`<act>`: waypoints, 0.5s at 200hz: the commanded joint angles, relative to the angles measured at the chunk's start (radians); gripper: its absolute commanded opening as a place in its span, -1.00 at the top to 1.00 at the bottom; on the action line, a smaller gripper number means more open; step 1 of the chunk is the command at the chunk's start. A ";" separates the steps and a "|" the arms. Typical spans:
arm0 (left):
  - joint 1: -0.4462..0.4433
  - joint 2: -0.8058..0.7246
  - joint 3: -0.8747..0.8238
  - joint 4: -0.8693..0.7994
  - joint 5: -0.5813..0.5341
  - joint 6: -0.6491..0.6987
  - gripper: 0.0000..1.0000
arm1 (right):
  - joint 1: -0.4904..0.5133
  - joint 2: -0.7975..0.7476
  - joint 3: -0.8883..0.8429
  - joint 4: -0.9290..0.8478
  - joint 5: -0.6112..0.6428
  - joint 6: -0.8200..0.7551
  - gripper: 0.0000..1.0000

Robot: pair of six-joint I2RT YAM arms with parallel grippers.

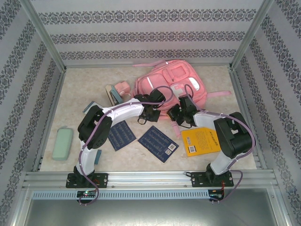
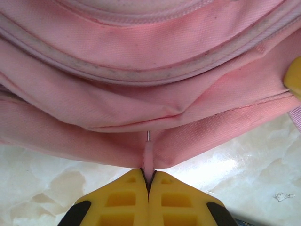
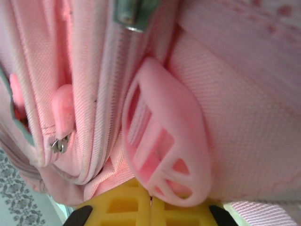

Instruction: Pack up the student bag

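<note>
The bag's slack fabric [image 2: 146,126] is folded over the zipper. My left gripper should therefore pull the zipper pull [image 2: 148,151] to the left while my right gripper pulls the bag the other way.
The student bag [image 1: 171,84], a big pink backpack, lies at the back middle of the table. Both arms reach to its near edge. My left gripper [image 1: 156,111] [image 2: 148,181] is shut, its yellow fingers [image 2: 122,197] pinching a small pink zipper pull [image 2: 148,155] that hangs from the bag's seam just above the tabletop. My right gripper [image 1: 177,113] [image 3: 151,197] is shut, pressed against the bag's side. A pink plastic strap buckle [image 3: 164,141] lies over its tips, beside a closed zipper line [image 3: 110,94]. Whether the jaws pinch anything is hidden.
Two dark blue notebooks [image 1: 122,135] [image 1: 158,143] and a yellow book [image 1: 202,141] lie in front of the bag. A mint green case [image 1: 62,143] sits at the left edge. A small pink box [image 1: 123,88] stands left of the bag. Patterned walls enclose the table.
</note>
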 commanded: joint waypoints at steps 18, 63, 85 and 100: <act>0.043 -0.035 0.018 -0.093 -0.109 0.005 1.00 | -0.063 -0.058 0.004 -0.129 0.094 -0.075 1.00; 0.110 -0.012 0.057 -0.104 -0.117 0.025 1.00 | -0.147 -0.134 0.015 -0.246 0.089 -0.217 1.00; 0.137 0.014 0.104 -0.122 -0.139 0.042 1.00 | -0.190 -0.168 0.014 -0.307 0.092 -0.281 1.00; 0.161 0.034 0.133 -0.131 -0.142 0.050 1.00 | -0.230 -0.185 0.006 -0.330 0.087 -0.310 1.00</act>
